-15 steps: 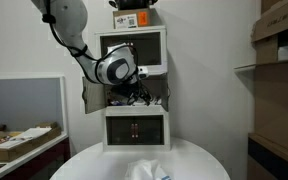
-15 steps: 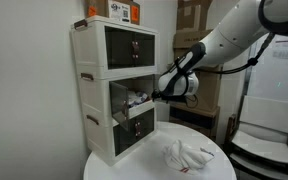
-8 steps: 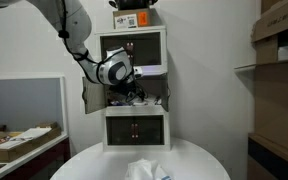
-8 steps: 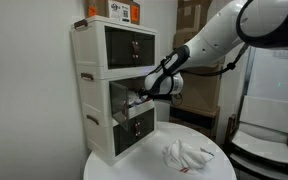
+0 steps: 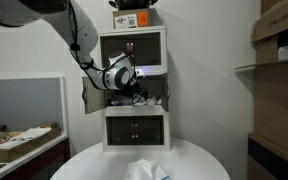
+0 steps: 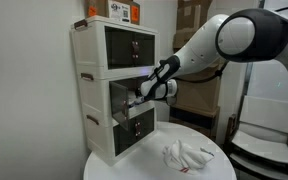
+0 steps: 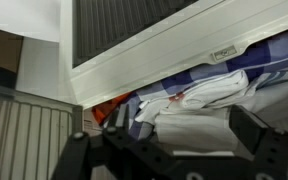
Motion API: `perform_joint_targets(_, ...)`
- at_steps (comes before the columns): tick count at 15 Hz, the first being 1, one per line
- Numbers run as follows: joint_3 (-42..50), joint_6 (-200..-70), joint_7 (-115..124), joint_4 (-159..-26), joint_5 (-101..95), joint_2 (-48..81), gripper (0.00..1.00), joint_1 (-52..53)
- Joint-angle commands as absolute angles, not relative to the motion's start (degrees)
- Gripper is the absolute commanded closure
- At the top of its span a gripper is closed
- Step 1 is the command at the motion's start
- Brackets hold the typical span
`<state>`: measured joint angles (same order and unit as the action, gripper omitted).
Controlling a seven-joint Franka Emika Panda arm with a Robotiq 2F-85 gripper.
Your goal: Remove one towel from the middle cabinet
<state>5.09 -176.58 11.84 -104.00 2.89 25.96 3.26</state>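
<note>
The middle cabinet's white top edge has my gripper slanted against it, so next I back away, turn level with the edge and reach under it to the white towel.
The middle cabinet of the white three-tier stack stands open, also seen in the exterior view from the side. Crumpled towels fill it. My gripper reaches into its opening in both exterior views. In the wrist view the gripper is open, its two dark fingers on either side of a white towel. A blue-checked towel and an orange cloth lie behind it under the cabinet's white top edge.
The top unit and bottom unit are shut. A crumpled white towel lies on the round white table, also seen in an exterior view. A box sits on the stack. Shelving stands at the right.
The arm has swung and pushed the gripper deeper into the open middle cabinet. The towel on the table has not moved.
</note>
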Motion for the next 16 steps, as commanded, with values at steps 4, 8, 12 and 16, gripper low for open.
perform_joint_targets(4, 6.57, -176.35, 12.74, -106.13, 2.46, 24.97, 0.0, 4.4)
perform_joint_targets(8, 9.87, -178.0, 13.26, -108.61, 1.26, 25.3, 0.0, 6.38)
perform_joint_targets(12, 15.66, -179.79, 14.21, -107.94, -0.29, 27.01, 0.0, 10.47)
perform_joint_targets(16, 17.05, -180.63, 13.55, -105.16, -0.06, 30.11, 0.0, 12.55)
